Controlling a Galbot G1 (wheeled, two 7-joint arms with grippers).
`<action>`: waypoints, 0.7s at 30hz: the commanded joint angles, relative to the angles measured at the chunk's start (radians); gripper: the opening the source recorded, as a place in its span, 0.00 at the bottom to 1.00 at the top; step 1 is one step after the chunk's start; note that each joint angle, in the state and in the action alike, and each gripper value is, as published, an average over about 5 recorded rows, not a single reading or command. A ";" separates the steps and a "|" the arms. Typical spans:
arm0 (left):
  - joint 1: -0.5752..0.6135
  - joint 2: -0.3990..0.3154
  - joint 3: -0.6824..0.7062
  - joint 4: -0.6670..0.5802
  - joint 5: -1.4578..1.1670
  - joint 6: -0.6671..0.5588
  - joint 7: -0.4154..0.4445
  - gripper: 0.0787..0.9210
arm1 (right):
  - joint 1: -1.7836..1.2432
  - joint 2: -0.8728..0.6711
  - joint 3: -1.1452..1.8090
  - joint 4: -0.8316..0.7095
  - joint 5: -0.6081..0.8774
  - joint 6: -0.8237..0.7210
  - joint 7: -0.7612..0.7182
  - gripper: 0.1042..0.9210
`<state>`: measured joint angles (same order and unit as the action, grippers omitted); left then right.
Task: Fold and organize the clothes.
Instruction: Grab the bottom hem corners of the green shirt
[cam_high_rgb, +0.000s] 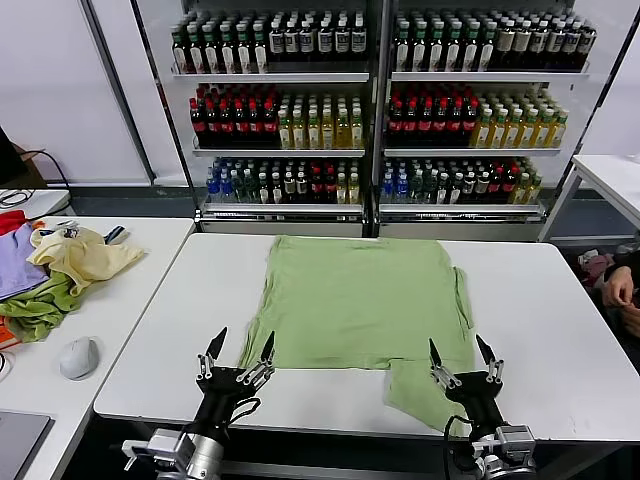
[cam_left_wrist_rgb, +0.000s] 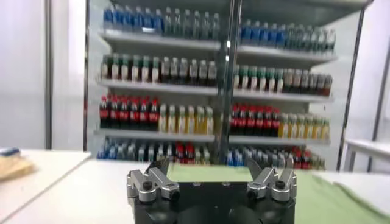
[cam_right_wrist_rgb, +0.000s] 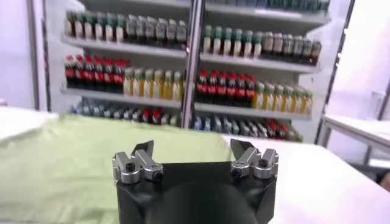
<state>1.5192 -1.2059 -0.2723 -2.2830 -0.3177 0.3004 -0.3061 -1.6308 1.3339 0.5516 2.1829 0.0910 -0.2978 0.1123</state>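
Observation:
The shirt's flap (cam_high_rgb: 414, 384) is flat and free below my open right gripper, so I should go on down toward its near end (cam_high_rgb: 438, 423) before my fingers close on cloth.
The light sage-green shirt (cam_high_rgb: 360, 300) lies spread flat on the white table (cam_high_rgb: 550, 320), plain side up, with a flap hanging toward the front edge at the right. My left gripper (cam_high_rgb: 241, 345) stands open at the shirt's near left corner, nothing between its fingers. Over the near right flap my right gripper (cam_high_rgb: 461, 351) is open too and holds nothing. The left wrist view shows the open left gripper (cam_left_wrist_rgb: 210, 164) with a green strip of shirt (cam_left_wrist_rgb: 329, 198) beyond. In the right wrist view the right gripper (cam_right_wrist_rgb: 192, 146) is open before the shirt (cam_right_wrist_rgb: 67, 158).
A second table at the left carries a pale yellow garment (cam_high_rgb: 82, 255), a lilac cloth (cam_high_rgb: 15, 265), a green cloth (cam_high_rgb: 40, 310) and a computer mouse (cam_high_rgb: 78, 357). Bottle shelves (cam_high_rgb: 370, 100) stand behind the table. A person's hand (cam_high_rgb: 618, 288) shows at the right edge.

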 joint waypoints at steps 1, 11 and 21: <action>-0.175 0.017 0.032 0.145 -0.076 0.240 -0.086 0.88 | -0.011 0.000 0.004 -0.002 -0.017 -0.094 0.021 0.88; -0.256 0.011 0.098 0.273 -0.038 0.283 -0.131 0.88 | -0.059 0.037 -0.030 -0.044 -0.175 -0.113 0.036 0.88; -0.261 0.015 0.093 0.313 -0.100 0.283 -0.150 0.88 | -0.102 0.052 -0.058 -0.033 -0.180 -0.119 0.037 0.88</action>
<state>1.3052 -1.1965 -0.1912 -2.0477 -0.3700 0.5377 -0.4318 -1.7099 1.3817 0.5021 2.1530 -0.0487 -0.3962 0.1452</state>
